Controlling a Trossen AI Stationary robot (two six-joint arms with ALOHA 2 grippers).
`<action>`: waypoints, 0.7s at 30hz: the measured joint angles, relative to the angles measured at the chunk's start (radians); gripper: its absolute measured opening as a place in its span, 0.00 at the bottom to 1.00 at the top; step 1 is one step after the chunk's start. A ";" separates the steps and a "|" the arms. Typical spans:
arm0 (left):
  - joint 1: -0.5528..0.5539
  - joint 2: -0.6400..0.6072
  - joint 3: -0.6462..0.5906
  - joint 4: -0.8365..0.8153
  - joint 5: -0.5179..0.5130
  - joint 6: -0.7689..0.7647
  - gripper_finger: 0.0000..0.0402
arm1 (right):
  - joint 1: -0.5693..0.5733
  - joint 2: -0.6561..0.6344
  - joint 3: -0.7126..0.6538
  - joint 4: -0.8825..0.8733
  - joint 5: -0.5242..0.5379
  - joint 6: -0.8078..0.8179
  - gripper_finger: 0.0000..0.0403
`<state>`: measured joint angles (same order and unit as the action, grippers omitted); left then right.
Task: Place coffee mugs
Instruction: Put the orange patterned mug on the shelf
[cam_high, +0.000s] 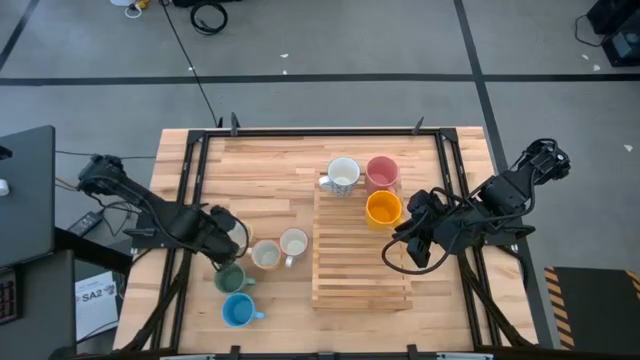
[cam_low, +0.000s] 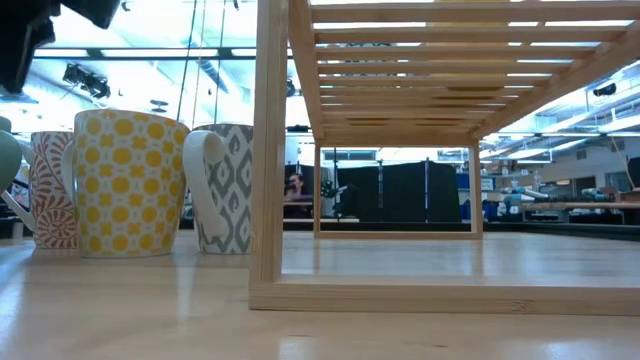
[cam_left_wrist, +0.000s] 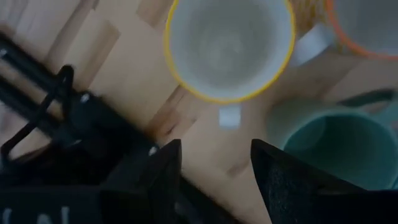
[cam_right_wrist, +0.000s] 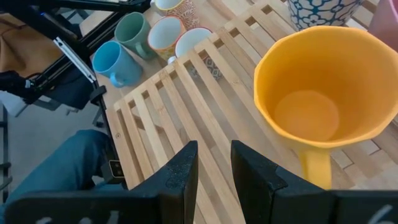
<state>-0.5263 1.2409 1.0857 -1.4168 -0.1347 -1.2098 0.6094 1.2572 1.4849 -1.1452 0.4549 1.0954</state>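
The yellow-rimmed cream mug's handle (cam_left_wrist: 229, 116) is pointing into the gap of my left gripper's fingers (cam_left_wrist: 217, 152). I should keep going down until the fingers are on both sides of the mug's handle, then close them.
A slatted wooden rack (cam_high: 360, 262) stands mid-table. On its far end stand a white mug (cam_high: 343, 176), a pink mug (cam_high: 382, 172) and an orange mug (cam_high: 384, 209). Left of the rack, three cream mugs (cam_high: 266, 255) (cam_high: 294, 243), a green mug (cam_high: 231, 278) and a blue mug (cam_high: 238, 311) stand on the table. My left gripper (cam_left_wrist: 214, 168) hovers open just left of the yellow-rimmed cream mug (cam_left_wrist: 229, 46) and the green mug (cam_left_wrist: 339, 146). My right gripper (cam_right_wrist: 214, 177) is open over the rack's right side, near the orange mug (cam_right_wrist: 311, 87), with the mug's handle (cam_right_wrist: 316, 168) beside it.
Black frame rails (cam_high: 190, 190) run along the table's left and right sides. In the low view, patterned mugs (cam_low: 130, 180) (cam_low: 225, 190) stand left of the rack's post (cam_low: 270, 150). The rack's near slats (cam_right_wrist: 186, 106) are bare. A person's leg (cam_right_wrist: 62, 168) shows beyond the table's edge.
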 joint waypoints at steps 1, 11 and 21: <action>-0.001 -0.004 -0.018 0.028 -0.008 -0.002 0.50 | 0.000 0.000 0.000 0.000 0.000 0.000 0.25; -0.001 -0.007 -0.164 0.161 -0.014 0.016 0.50 | 0.000 0.000 0.000 0.000 0.000 0.000 0.25; -0.001 -0.006 -0.199 0.208 -0.018 0.014 0.50 | 0.000 0.000 0.000 0.000 0.000 0.000 0.25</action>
<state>-0.5274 1.2346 0.8871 -1.2090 -0.1532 -1.1958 0.6094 1.2572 1.4849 -1.1450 0.4549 1.0958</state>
